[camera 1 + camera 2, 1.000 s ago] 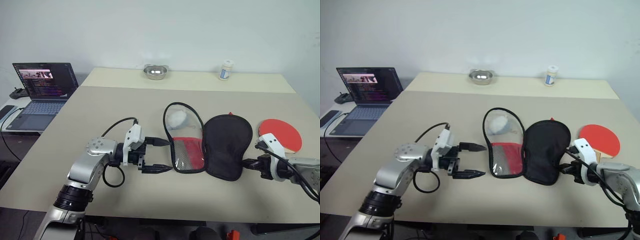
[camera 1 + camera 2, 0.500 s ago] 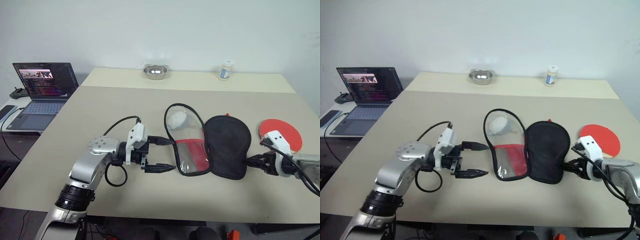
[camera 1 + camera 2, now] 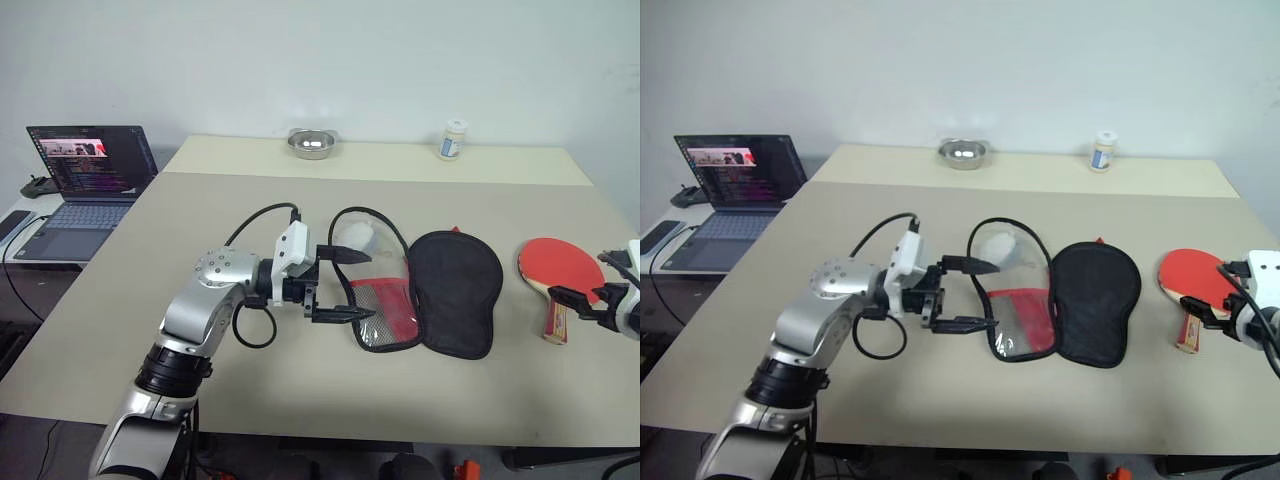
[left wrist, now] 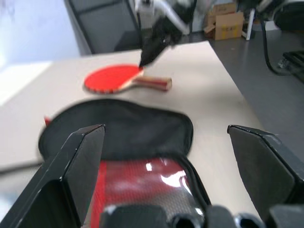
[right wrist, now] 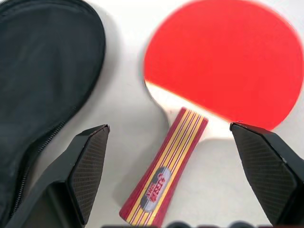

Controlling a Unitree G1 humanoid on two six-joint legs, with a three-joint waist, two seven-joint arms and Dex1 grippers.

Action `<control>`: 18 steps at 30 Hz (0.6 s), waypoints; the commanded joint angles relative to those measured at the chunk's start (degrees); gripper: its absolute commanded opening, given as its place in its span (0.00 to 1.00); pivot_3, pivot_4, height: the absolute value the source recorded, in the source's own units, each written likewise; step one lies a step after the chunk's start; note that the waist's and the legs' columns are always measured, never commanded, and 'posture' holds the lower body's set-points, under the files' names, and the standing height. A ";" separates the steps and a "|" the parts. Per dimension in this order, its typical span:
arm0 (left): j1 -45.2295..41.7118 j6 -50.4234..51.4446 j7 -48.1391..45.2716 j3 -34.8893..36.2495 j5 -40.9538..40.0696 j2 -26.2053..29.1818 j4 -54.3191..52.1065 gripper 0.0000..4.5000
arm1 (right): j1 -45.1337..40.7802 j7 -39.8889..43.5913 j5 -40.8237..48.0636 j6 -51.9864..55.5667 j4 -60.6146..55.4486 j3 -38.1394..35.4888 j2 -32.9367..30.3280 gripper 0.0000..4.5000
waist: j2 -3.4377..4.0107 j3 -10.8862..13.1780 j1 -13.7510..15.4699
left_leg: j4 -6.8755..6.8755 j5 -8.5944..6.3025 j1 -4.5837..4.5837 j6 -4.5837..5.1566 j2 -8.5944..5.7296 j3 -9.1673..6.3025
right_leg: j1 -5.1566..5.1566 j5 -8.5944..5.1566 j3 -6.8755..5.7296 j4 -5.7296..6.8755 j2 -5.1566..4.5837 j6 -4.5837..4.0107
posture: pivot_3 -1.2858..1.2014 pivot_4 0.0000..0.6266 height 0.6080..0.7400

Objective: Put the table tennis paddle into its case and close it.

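With the paddle's handle [image 3: 556, 323] lying free of the case and inside my open fingers' span, my right gripper should carry on lowering and close near the blade [image 5: 188, 127].
The case [image 3: 455, 290] lies unzipped and spread flat mid-table, with its black half on the right and its red, clear-fronted half [image 3: 380, 305] on the left. The table tennis paddle [image 3: 560, 265] rests red face up to the right of the case, handle [image 5: 164, 178] toward me. My left gripper [image 3: 362, 286] is open and hovers level over the red half's left edge, both fingers above it. My right gripper [image 3: 1200, 305] is open beside the paddle's handle; in the right wrist view its fingers [image 5: 90, 156] stand wide on both sides of the handle, not touching it.
A white ball-like lump [image 3: 352, 238] sits in the case's clear upper part. A metal bowl [image 3: 312, 142] and a small white bottle [image 3: 453, 140] stand on the far table. An open laptop [image 3: 85, 170] is on a side desk at the left.
My right gripper let go of the black half's edge, opened and swung right to the paddle's handle. My left gripper rose and moved right over the red half. The case shifted slightly right.
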 commanded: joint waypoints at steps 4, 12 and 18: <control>-2.96 -4.76 -0.94 -0.51 1.27 -1.51 3.69 1.00 | -4.70 -6.04 -3.81 -2.33 4.85 0.44 3.46 1.00 | 0.04 0.00 -0.01 | 0.00 0.00 0.02 0.00 0.00 0.03 | 0.00 0.00 0.02 0.00 0.00 0.01 | 0.52 0.24 1.00; -1.69 -8.12 -1.59 -0.32 2.51 -1.51 6.20 1.00 | -5.84 -7.94 -7.18 -5.87 11.52 3.38 5.93 1.00 | 0.05 0.01 0.00 | 0.00 0.00 -0.02 0.00 -0.02 0.05 | -0.01 -0.01 0.04 -0.03 0.00 0.02 | 0.52 0.24 1.00; -1.02 -8.97 -1.16 -0.19 2.95 -1.35 6.65 1.00 | -7.33 -8.05 -8.38 -7.90 14.79 4.84 7.34 1.00 | 0.06 0.00 -0.08 | 0.01 0.00 0.01 0.01 -0.01 0.06 | -0.01 -0.01 0.05 0.00 0.00 0.01 | 0.52 0.24 1.00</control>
